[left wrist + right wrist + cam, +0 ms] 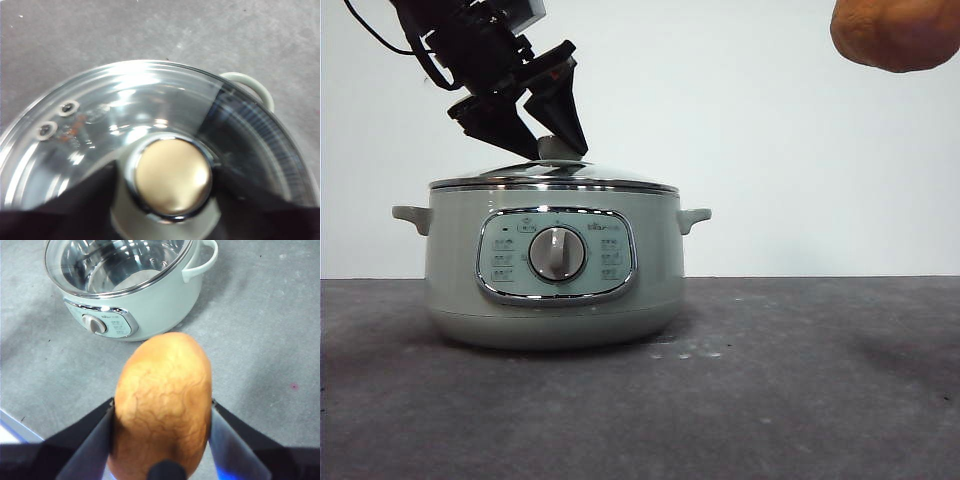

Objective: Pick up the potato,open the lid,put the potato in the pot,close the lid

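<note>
The glass lid (610,172) will come off whole and free when I lift its knob, because the round metal rim (630,184) rests evenly on the pot.
The pale green pot (450,260) stands on the table with the glass lid (555,181) resting on it. My left gripper (558,152) is down over the lid's knob (558,148), jaws open, one close on each side of it. In the left wrist view the knob (172,175) sits between the two jaws, over the lid (125,95). My right gripper (162,407) is shut on the orange-brown potato (162,390) and holds it high in the air, off to the side of the pot (165,300). The potato (900,30) shows at the front view's top right.
The pot's dial (557,254) and control panel face the front camera. Its side handles (695,217) stick out left and right. Grey table (800,380) surface lies in front of and to the right of the pot.
</note>
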`<act>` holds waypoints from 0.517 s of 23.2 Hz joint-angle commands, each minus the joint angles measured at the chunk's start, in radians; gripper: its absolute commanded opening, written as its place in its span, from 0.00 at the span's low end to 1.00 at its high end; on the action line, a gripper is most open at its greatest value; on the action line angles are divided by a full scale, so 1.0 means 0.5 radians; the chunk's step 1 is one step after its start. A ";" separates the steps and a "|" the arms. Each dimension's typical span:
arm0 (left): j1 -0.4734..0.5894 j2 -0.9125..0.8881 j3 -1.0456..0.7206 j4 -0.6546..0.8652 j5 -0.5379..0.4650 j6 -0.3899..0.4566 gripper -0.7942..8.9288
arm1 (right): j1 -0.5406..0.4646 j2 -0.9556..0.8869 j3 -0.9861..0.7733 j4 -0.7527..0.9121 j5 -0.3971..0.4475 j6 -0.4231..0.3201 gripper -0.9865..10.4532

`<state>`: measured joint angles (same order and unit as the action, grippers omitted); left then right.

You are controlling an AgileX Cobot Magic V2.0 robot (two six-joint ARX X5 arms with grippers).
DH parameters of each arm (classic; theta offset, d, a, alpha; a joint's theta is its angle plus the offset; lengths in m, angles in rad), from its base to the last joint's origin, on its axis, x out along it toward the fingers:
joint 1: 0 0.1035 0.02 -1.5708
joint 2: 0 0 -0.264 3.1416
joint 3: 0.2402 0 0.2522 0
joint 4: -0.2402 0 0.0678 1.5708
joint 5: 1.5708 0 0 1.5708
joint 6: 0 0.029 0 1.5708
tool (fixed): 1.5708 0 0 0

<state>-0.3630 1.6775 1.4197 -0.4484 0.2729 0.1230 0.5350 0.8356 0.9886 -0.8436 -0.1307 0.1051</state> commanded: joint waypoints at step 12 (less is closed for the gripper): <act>-0.005 0.019 0.038 0.056 -0.009 0.017 0.07 | 0.003 -0.004 0.004 0.013 0.003 -0.008 0.08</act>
<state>-0.3656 1.6775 1.4220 -0.4442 0.2710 0.1234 0.5350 0.8352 0.9886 -0.8436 -0.1303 0.1051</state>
